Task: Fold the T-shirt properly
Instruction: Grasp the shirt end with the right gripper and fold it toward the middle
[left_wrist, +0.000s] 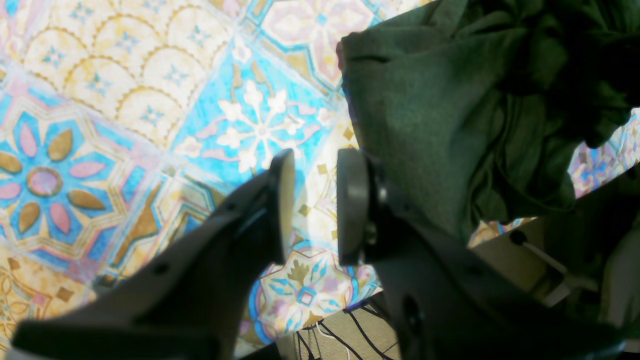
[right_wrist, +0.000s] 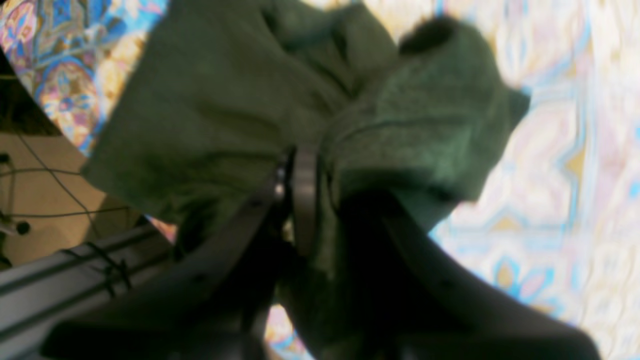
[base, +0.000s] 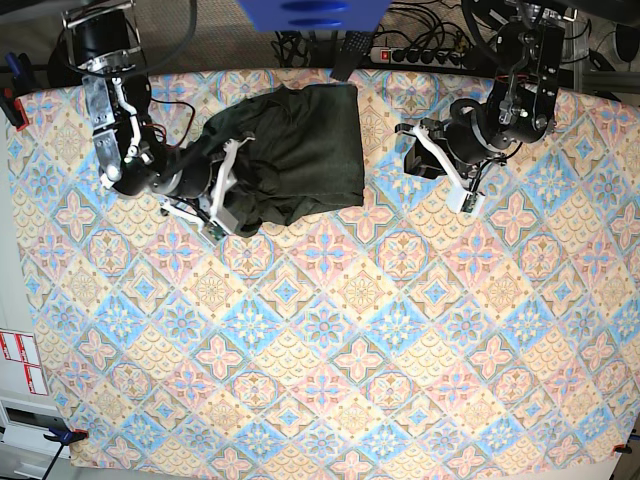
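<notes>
With a gathered fold (right_wrist: 390, 141) of the T-shirt's crumpled half in its fingers, my right gripper next lays the fold down, opens, and takes a flatter part of the T-shirt close by.
The dark olive-green T-shirt (base: 300, 150) lies bunched at the back left of the table, its right half flat and its left half crumpled. My right gripper (base: 232, 188) sits at the shirt's near left edge. In the right wrist view this gripper (right_wrist: 312, 195) is shut on a gathered fold of the T-shirt (right_wrist: 225, 110). My left gripper (base: 415, 148) hovers over the bare cloth to the right of the shirt, apart from it. Its pads stand open in the left wrist view (left_wrist: 312, 205) with only tablecloth between them, and the T-shirt (left_wrist: 440, 115) lies beside it.
A patterned tablecloth (base: 330, 330) covers the whole table. A power strip and cables (base: 430, 55) run along the back edge, next to a blue object (base: 310, 12). Red clamps (base: 10, 105) grip the left edge.
</notes>
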